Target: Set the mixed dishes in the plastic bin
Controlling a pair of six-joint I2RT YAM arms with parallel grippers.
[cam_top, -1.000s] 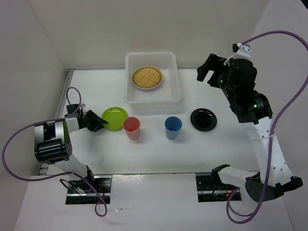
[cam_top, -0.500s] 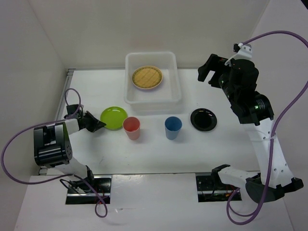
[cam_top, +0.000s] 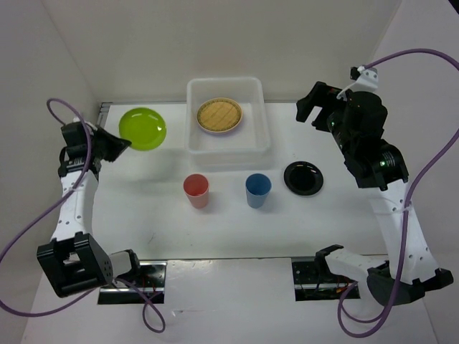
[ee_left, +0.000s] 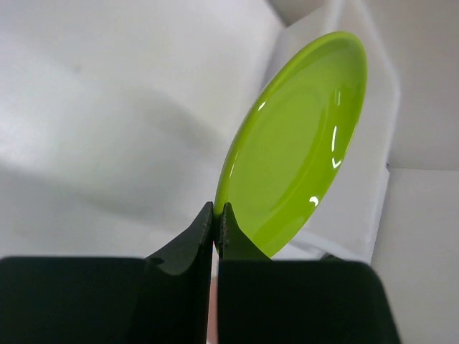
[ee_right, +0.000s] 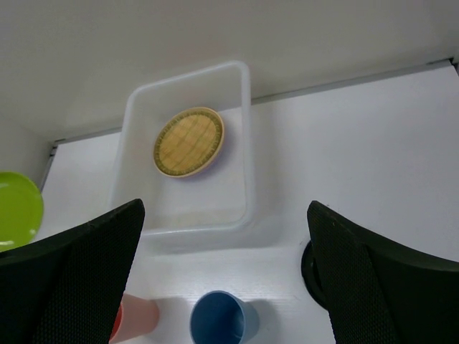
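Note:
The lime green plate (cam_top: 143, 129) faces up and the woven tan plate (cam_top: 219, 115) lies clear in the bin. So my left gripper keeps carrying until the two plates are stacked.
My left gripper (cam_top: 120, 142) is shut on the rim of the lime green plate (cam_top: 143, 128) and holds it in the air left of the plastic bin (cam_top: 265, 123); the plate also shows in the left wrist view (ee_left: 294, 150), pinched at its lower edge. The bin holds the woven tan plate (cam_top: 219, 115), with a lilac rim showing under it (ee_right: 188, 142). The coral-red cup (cam_top: 196, 190), the blue cup (cam_top: 258, 190) and the glossy black plate (cam_top: 303, 177) stand on the table in front of the bin. My right gripper (cam_top: 312, 108) is open and empty, high to the right of the bin.
White walls close in the table on the left, back and right. The right arm's purple cable (cam_top: 423, 172) loops out to the right. The table's near edge has two cut-outs by the arm bases (cam_top: 133, 272).
My left gripper has lifted the green plate off the table beside the coral-red cup and carried it up and back to the left of the bin. The right arm has barely moved.

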